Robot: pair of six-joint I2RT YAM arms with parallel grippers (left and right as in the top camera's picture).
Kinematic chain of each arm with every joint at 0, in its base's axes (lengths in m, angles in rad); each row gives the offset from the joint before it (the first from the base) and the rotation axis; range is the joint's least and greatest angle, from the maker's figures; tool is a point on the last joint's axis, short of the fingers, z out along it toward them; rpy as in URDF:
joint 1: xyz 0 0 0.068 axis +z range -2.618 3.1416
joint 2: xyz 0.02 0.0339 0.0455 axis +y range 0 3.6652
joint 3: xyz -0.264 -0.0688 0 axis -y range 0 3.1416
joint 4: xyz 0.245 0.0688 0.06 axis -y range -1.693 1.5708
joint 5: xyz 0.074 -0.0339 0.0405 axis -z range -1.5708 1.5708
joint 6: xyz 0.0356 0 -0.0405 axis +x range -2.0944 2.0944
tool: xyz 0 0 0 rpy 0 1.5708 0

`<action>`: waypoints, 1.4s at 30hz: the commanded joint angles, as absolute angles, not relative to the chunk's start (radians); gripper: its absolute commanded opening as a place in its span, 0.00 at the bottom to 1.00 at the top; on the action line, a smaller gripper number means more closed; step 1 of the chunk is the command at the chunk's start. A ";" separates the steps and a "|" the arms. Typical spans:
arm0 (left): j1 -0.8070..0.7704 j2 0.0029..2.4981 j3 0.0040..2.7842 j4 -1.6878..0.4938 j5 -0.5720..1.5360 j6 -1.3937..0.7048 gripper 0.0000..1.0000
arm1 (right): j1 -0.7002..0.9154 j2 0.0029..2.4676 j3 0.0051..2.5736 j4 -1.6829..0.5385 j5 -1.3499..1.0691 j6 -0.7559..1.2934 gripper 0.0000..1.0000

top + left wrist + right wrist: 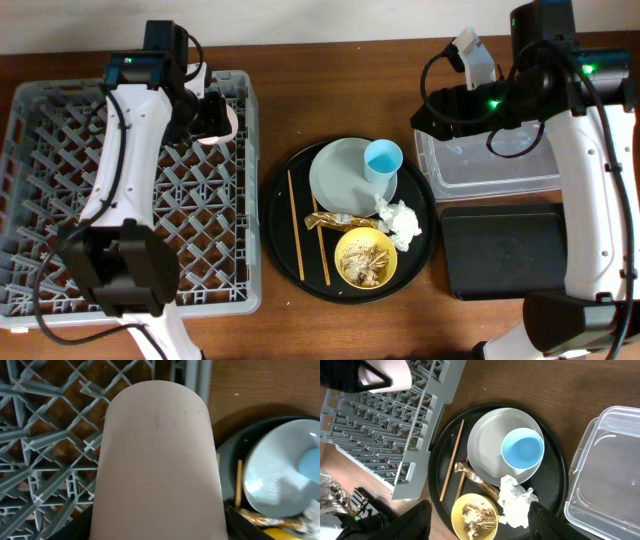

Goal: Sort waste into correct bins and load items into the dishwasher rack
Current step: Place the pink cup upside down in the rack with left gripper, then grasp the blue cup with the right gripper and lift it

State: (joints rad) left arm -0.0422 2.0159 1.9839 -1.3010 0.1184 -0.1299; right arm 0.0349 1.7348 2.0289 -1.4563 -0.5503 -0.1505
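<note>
The light-blue cup (383, 160) is on the plate close to my right gripper, away from the dishwasher rack (205, 205). Next, my right gripper passes the cup to my left gripper.
My left gripper (205, 115) is shut on the small pink cup (228, 122) and holds it above the right part of the grey dishwasher rack (60, 200). The cup (157, 460) fills the left wrist view and hides the fingers. On the round black tray (285, 260) lie the pale plate (340, 185) with the light-blue cup (383, 160) on it, the white napkin (400, 222), the gold-brown wrapper (335, 219), two chopsticks (297, 225) and the yellow bowl (365, 257) with food scraps. My right gripper (480, 525) is open and empty, high above the tray's far right edge.
The clear tub (490, 165) stands right of the round tray, with the black rectangular tray (505, 250) in front of it. The right arm hangs over the clear tub. Bare wooden table shows between the rack and the round tray.
</note>
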 commanded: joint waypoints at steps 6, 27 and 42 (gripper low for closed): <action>-0.043 2.083 1.990 -1.310 0.074 -0.146 0.47 | 0.032 1.740 2.032 -1.463 -0.510 -0.153 0.63; -0.034 2.008 2.139 -1.413 0.115 -0.146 0.92 | 0.205 1.743 1.991 -1.458 -0.351 -0.228 0.59; -0.034 1.827 2.142 -1.500 0.108 -0.145 0.99 | 0.359 1.774 1.453 -0.892 -0.149 -0.163 0.49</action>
State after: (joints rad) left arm -0.0387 1.8217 2.1372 -1.5013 0.1043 -0.1436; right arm 0.3569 1.7706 1.5551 -0.9749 -0.1795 -0.1730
